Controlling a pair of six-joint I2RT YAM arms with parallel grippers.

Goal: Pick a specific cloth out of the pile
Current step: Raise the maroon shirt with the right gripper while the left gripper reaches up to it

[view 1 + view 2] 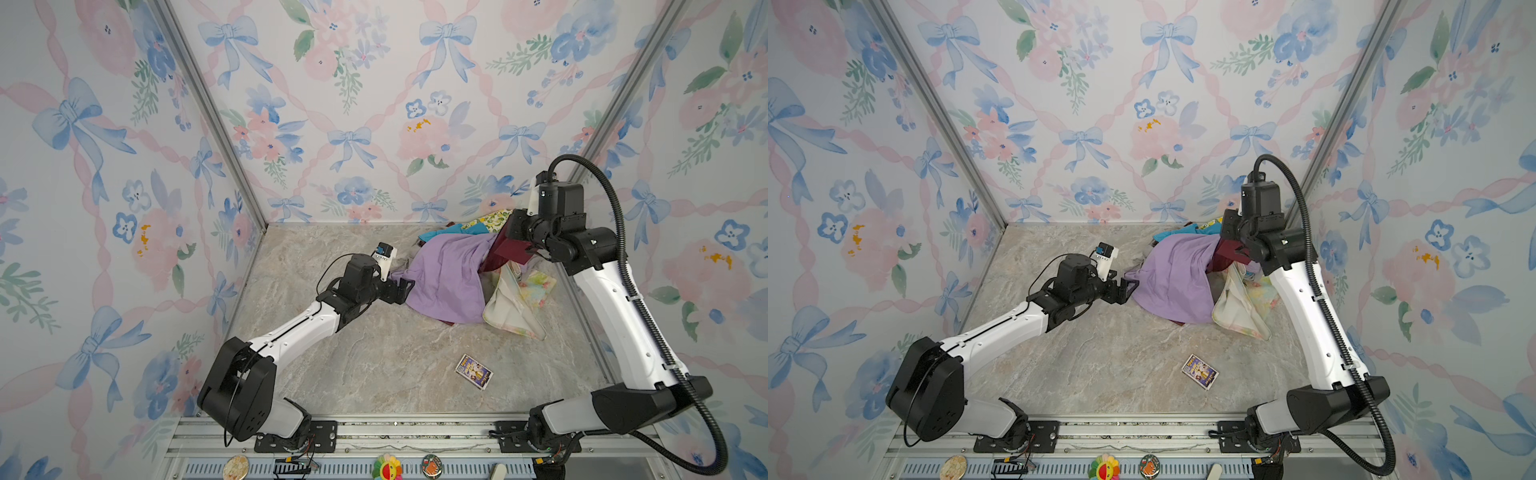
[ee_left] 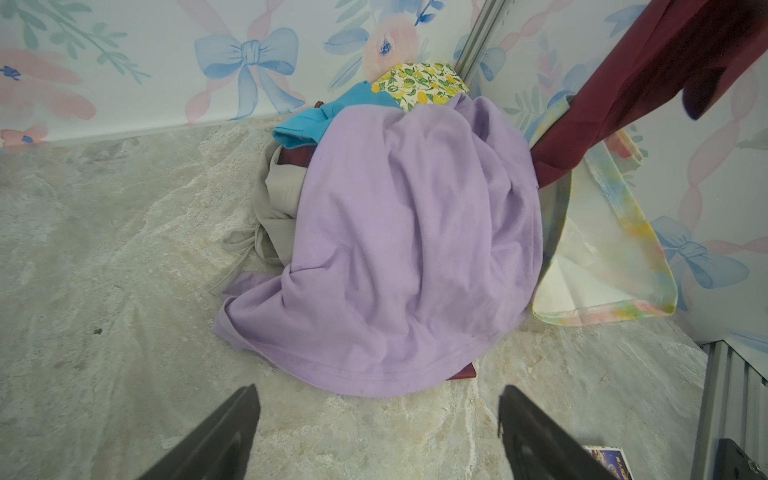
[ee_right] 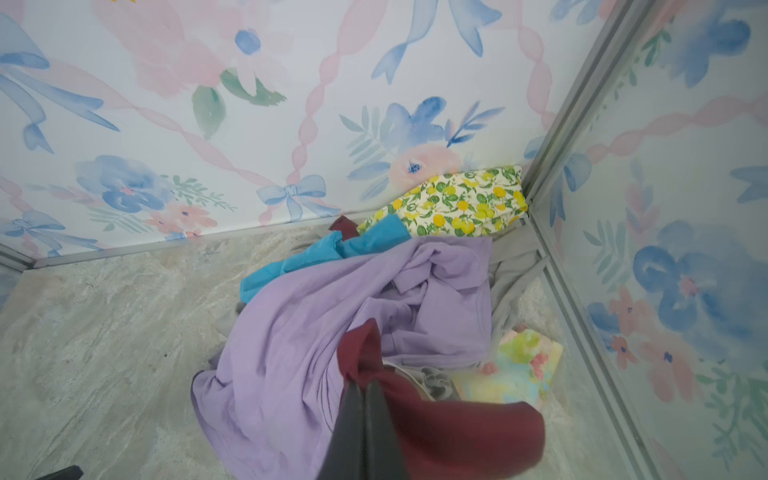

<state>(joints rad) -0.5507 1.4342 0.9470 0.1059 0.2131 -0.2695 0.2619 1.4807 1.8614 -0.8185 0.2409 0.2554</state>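
Observation:
The lavender cloth (image 1: 448, 276) lies over the lower part of the maroon cloth, so my left gripper should take hold of the maroon cloth's raised fold (image 1: 502, 250) and my right gripper should grip lower down.
The maroon cloth (image 1: 508, 249) (image 3: 457, 432) rises taut out of the right side of the pile (image 1: 453, 270), at the table's back right corner. My right gripper (image 3: 365, 384) is shut on a bunched fold of it, above the pile. A lavender cloth (image 2: 415, 249) drapes over most of the heap, and a small maroon corner (image 2: 463, 374) pokes out under its near hem. My left gripper (image 2: 378, 395) (image 1: 405, 286) stands open and empty, well above the table by the lavender cloth's left edge, without touching it.
Teal (image 1: 436, 233), lemon-print (image 1: 490, 219), grey (image 2: 274, 199) and pastel floral (image 1: 523, 295) fabrics lie in the heap against the back and right walls. A small printed card (image 1: 473, 371) lies on the marble table (image 1: 353, 353), near the front.

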